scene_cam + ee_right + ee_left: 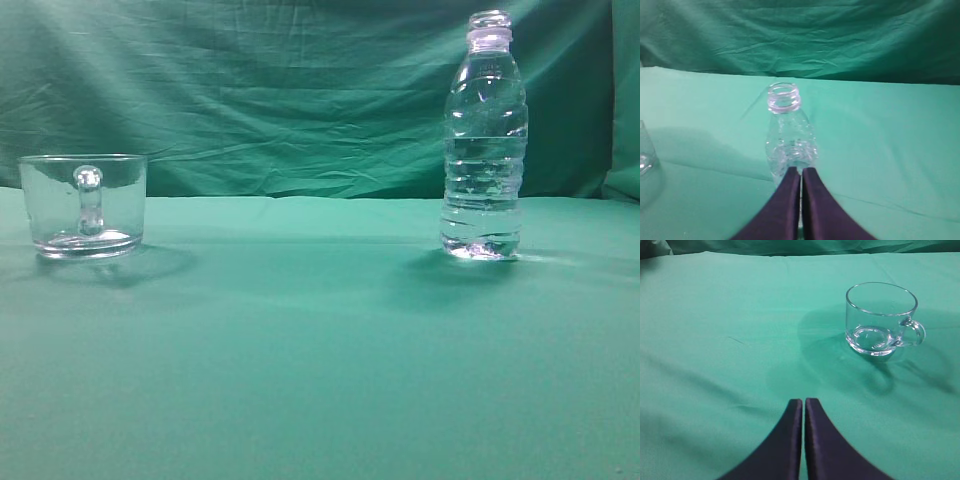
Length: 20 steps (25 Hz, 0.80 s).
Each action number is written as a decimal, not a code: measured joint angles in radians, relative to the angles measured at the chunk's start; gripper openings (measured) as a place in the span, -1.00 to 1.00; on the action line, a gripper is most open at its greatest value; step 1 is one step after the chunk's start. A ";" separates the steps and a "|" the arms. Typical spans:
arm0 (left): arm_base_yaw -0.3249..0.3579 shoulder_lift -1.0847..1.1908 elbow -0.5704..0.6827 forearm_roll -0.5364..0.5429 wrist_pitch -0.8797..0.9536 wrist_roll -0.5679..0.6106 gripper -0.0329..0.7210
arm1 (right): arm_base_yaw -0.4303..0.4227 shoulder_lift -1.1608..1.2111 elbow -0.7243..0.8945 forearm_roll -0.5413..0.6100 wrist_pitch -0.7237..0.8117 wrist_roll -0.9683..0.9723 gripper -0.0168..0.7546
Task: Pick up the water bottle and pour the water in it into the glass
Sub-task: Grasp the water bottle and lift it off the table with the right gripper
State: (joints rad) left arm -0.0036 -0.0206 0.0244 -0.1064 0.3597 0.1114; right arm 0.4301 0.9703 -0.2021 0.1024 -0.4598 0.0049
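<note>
My gripper is going to tip the bottle over the glass, and since the water [484, 165] bottle's opening [490, 19] is narrow, the water will fall in a thin stream.
The water bottle [484, 140] stands upright on the green cloth at the right, capless, holding clear water [484, 190]. It also shows in the right wrist view [788, 135], just beyond my right gripper [800, 170], which is shut and empty. The glass [84, 205] stands at the left with its handle towards the camera. It also shows in the left wrist view [881, 319], up and to the right of my left gripper [803, 401], which is shut and empty. Neither gripper shows in the exterior view.
A green cloth [320, 350] covers the table and hangs as a backdrop [280, 90] behind it. The glass's edge shows at the far left of the right wrist view [646, 165].
</note>
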 joint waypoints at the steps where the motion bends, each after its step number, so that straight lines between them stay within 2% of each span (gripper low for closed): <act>1: 0.000 0.000 0.000 0.000 0.000 0.000 -0.91 | 0.013 0.052 -0.002 -0.007 -0.052 -0.001 -0.96; 2: 0.000 0.000 0.000 0.000 0.000 0.000 -0.91 | 0.027 0.095 -0.007 -0.013 -0.095 -0.002 -0.96; 3: 0.000 0.000 0.000 0.000 0.000 0.000 -0.91 | 0.038 0.154 -0.012 -0.019 -0.122 -0.002 -0.83; 4: 0.000 0.000 0.000 0.000 0.000 0.000 -0.91 | 0.043 0.194 -0.019 -0.022 -0.146 -0.002 -0.83; 8: 0.000 0.000 0.000 0.000 0.000 0.000 -0.91 | 0.048 0.348 -0.053 -0.041 -0.229 -0.002 -0.12; 10: 0.000 0.000 0.000 0.000 0.000 0.000 -0.91 | 0.050 0.403 -0.080 -0.044 -0.250 0.000 0.31; 11: 0.000 0.000 0.000 0.000 0.000 0.000 -0.91 | 0.050 0.452 -0.109 -0.046 -0.260 0.015 0.63; 13: 0.000 0.000 0.000 0.000 0.000 0.000 -0.91 | 0.050 0.503 -0.138 -0.046 -0.267 0.025 0.76; 20: 0.000 0.000 0.000 0.000 0.000 0.000 -0.91 | 0.052 0.686 -0.233 -0.036 -0.358 0.061 0.72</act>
State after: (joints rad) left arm -0.0036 -0.0206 0.0244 -0.1064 0.3597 0.1114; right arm 0.4821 1.6566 -0.4349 0.0662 -0.8173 0.0660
